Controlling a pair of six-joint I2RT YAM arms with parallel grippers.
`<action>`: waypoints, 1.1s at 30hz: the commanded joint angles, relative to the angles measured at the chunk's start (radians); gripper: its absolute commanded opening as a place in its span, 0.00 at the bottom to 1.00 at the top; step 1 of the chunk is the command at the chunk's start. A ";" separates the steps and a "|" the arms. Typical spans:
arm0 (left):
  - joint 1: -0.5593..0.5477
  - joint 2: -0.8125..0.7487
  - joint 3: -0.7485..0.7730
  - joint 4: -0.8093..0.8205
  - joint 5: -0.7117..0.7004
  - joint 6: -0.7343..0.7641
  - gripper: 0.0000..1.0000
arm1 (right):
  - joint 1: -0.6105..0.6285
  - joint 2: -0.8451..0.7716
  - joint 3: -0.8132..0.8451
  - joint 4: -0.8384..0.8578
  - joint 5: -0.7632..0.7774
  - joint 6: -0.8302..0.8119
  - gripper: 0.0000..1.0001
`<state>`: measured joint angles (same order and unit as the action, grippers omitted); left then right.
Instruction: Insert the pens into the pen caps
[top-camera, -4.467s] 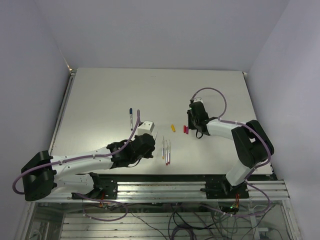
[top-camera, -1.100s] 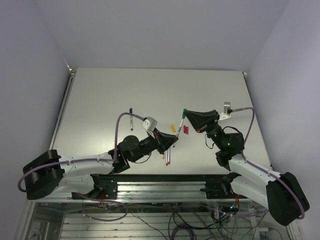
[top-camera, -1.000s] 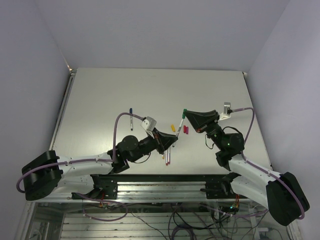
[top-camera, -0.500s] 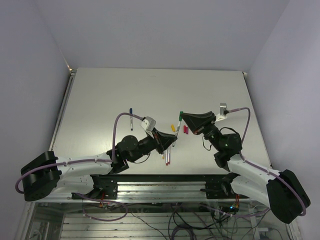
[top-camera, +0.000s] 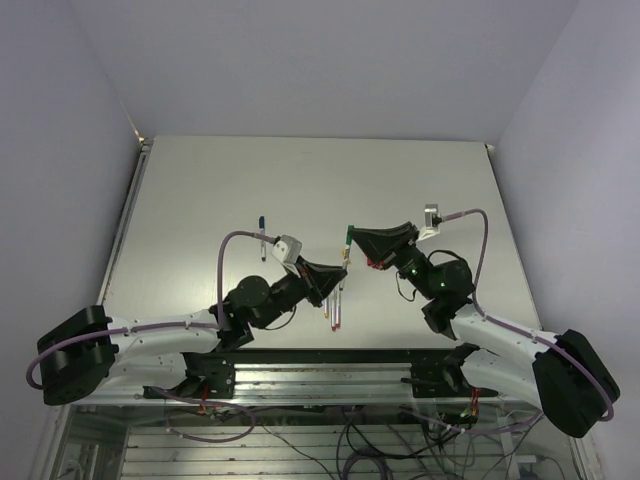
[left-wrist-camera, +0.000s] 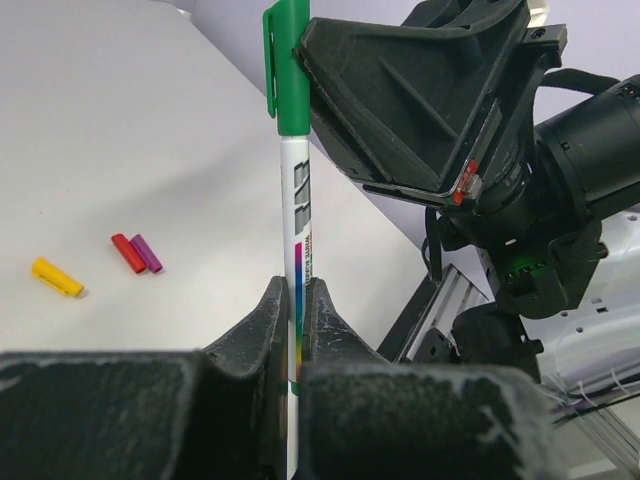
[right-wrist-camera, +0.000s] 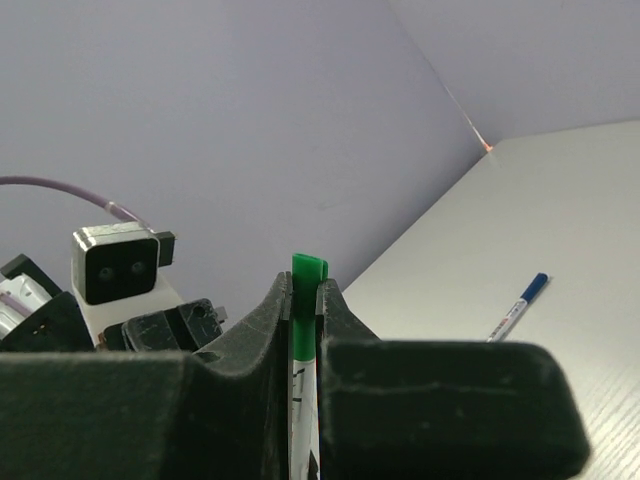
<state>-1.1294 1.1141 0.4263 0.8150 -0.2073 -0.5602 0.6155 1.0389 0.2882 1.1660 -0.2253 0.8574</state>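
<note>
My left gripper is holding the whitish pen (left-wrist-camera: 296, 200), and the green cap (left-wrist-camera: 292, 95) sits straight on it. My right gripper goes on pushing until the cap is on firmly before it lets go.
My left gripper (top-camera: 339, 270) is shut on a whitish pen (left-wrist-camera: 294, 225), held upright above the table; it shows between the fingers (left-wrist-camera: 268, 305) in the left wrist view. My right gripper (top-camera: 353, 240) is shut on the green cap (right-wrist-camera: 308, 285), which sits on the top end of that pen (left-wrist-camera: 287, 70). Both grippers meet above the table's near middle. Yellow (left-wrist-camera: 57, 277), red (left-wrist-camera: 127, 253) and magenta (left-wrist-camera: 147, 253) caps lie loose on the table. Three uncapped pens (top-camera: 332, 305) lie side by side below the left gripper.
A pen with a blue cap (top-camera: 262, 237) lies on the table left of the grippers; it also shows in the right wrist view (right-wrist-camera: 515, 307). The table's near edge rail (top-camera: 330, 352) runs just in front of the lying pens.
Both arms have risen and moved toward each other. The right gripper with the green cap has closed in on the left gripper's pen, and cap and pen now stand in one line.
</note>
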 joint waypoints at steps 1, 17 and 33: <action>-0.001 -0.053 0.005 0.151 -0.090 0.018 0.07 | 0.022 0.024 0.040 -0.199 -0.046 -0.063 0.00; 0.000 -0.079 0.059 0.144 -0.252 0.124 0.07 | 0.118 0.053 0.051 -0.451 -0.075 -0.149 0.00; 0.016 -0.129 0.071 0.092 -0.374 0.186 0.07 | 0.227 0.124 0.105 -0.557 0.010 -0.209 0.00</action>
<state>-1.1500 1.0557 0.4107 0.6582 -0.4366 -0.3981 0.7868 1.1194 0.4362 0.8749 -0.0895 0.6582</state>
